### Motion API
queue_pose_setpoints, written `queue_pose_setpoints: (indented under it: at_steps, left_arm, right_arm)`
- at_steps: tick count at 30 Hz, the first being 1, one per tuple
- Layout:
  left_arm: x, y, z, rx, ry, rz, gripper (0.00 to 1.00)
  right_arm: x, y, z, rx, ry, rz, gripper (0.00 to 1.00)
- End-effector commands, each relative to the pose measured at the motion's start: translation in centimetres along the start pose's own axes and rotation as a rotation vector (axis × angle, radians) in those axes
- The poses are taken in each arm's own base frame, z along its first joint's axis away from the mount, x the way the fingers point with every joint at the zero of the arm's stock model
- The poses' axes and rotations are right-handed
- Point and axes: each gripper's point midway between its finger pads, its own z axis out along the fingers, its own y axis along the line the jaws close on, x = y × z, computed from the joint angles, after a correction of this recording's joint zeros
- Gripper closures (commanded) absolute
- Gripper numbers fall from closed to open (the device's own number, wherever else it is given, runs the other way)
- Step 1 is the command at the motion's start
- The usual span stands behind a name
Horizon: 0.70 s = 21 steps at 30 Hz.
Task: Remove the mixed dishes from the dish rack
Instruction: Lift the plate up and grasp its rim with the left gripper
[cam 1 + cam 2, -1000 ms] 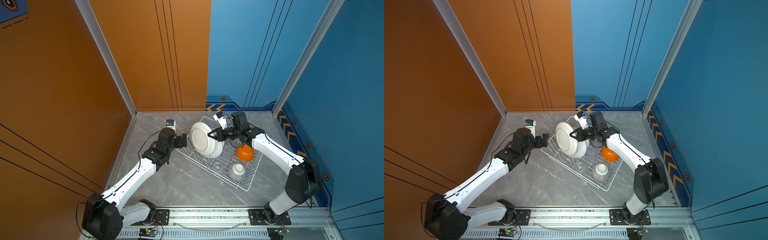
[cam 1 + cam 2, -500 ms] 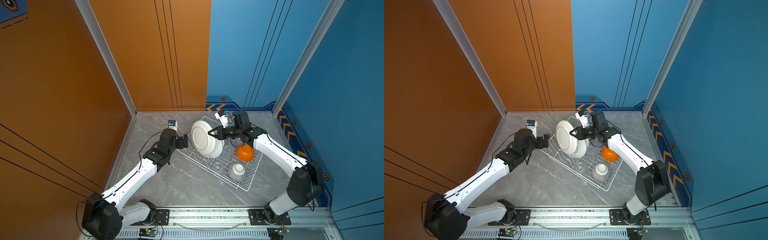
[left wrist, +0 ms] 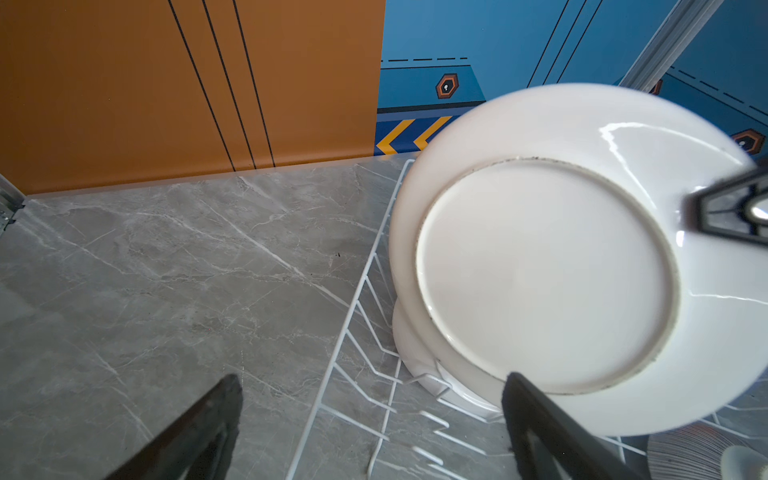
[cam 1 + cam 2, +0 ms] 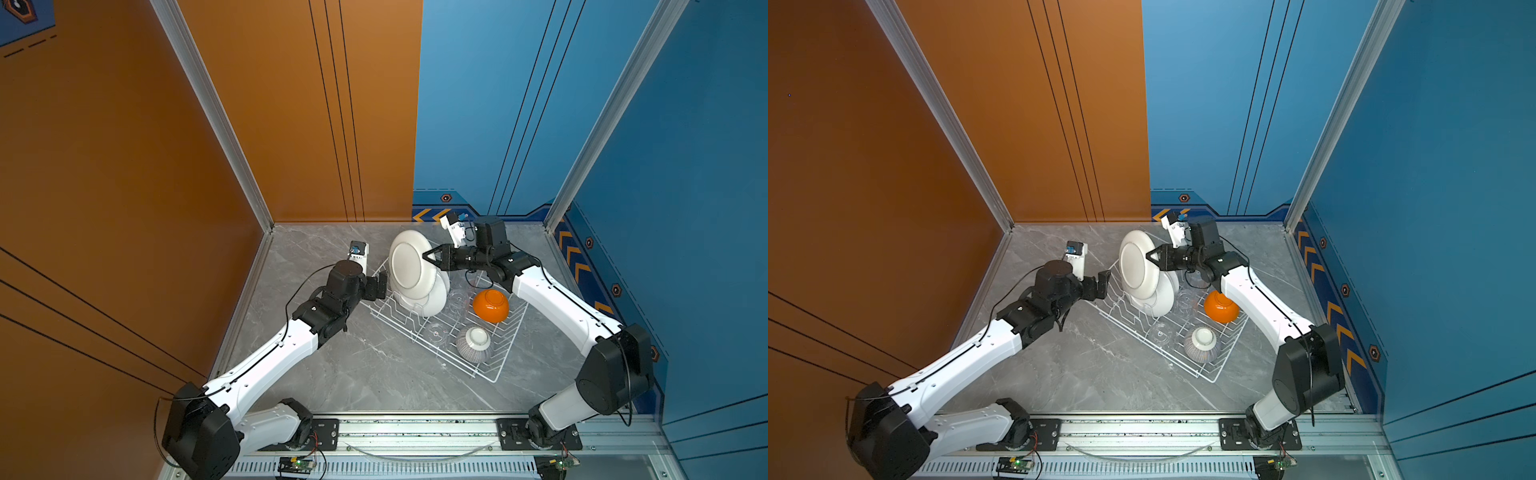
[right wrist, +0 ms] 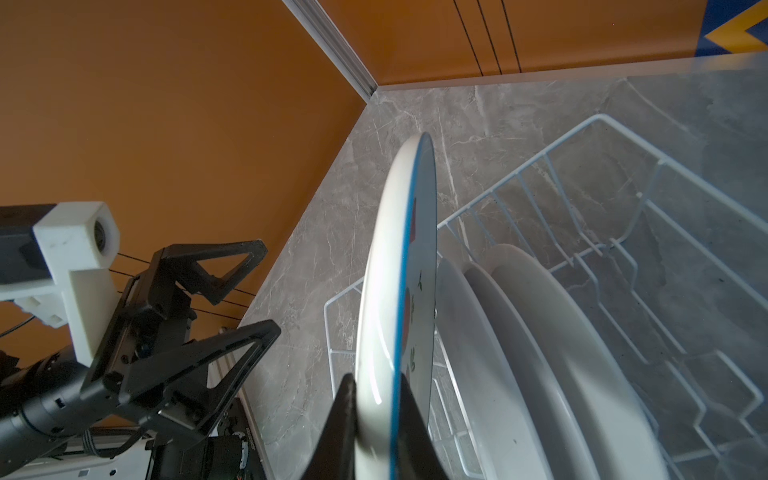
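Note:
My left gripper is to keep moving toward that rim until its fingers close there, as the blue-edged plate's lower rim [image 4: 421, 296] hangs free below my right gripper's hold.
My right gripper [image 4: 427, 255] [image 4: 1149, 257] [image 5: 378, 388] is shut on the rim of a white-backed plate [image 4: 409, 261] [image 4: 1137, 266] [image 3: 540, 270] [image 5: 397, 291] with a blue edge and red print. The plate stands on edge, lifted above the white wire dish rack [image 4: 487, 376] [image 4: 1211, 379] [image 3: 345, 353]. My left gripper [image 4: 380, 285] [image 4: 1104, 282] [image 3: 372, 380] [image 5: 264, 291] is open beside the plate's back, holding nothing. Three more white plates stand in the rack. An orange bowl [image 4: 490, 306] [image 4: 1221, 308] and a grey-striped bowl [image 4: 476, 345] [image 4: 1201, 345] lie upside down there.
Clear glass tumblers [image 4: 435, 331] [image 4: 457, 297] stand in the rack between the plates and the bowls. Grey marble floor [image 4: 324, 249] lies left of the rack, bounded by the orange wall [image 4: 208, 166]. The blue wall [image 4: 498, 124] rises close behind the rack.
The right gripper has lifted the plate higher out of the rack. The open left gripper has edged closer to the plate's back.

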Motion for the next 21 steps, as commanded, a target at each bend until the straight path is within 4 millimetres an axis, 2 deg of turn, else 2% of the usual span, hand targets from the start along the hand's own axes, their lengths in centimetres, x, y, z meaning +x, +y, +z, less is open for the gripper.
queue_pose_setpoints:
  at_steps: [1,12,21]
  left_arm:
    - [-0.6,-1.0,-0.2,0.018,-0.035,0.041,0.02]
    - [-0.2,-3.3,0.0,0.069,-0.057,0.114,0.02]
    - [-0.3,-6.5,-0.2,0.103,-0.136,0.288,0.02]
  right_arm:
    - [-6.3,1.3,-3.3,0.041,-0.227,-0.092,1.0]
    - [-7.7,1.6,-4.1,0.017,-0.281,-0.034,1.0]
    - [-8.6,1.5,-5.5,0.05,-0.316,0.017,1.0]
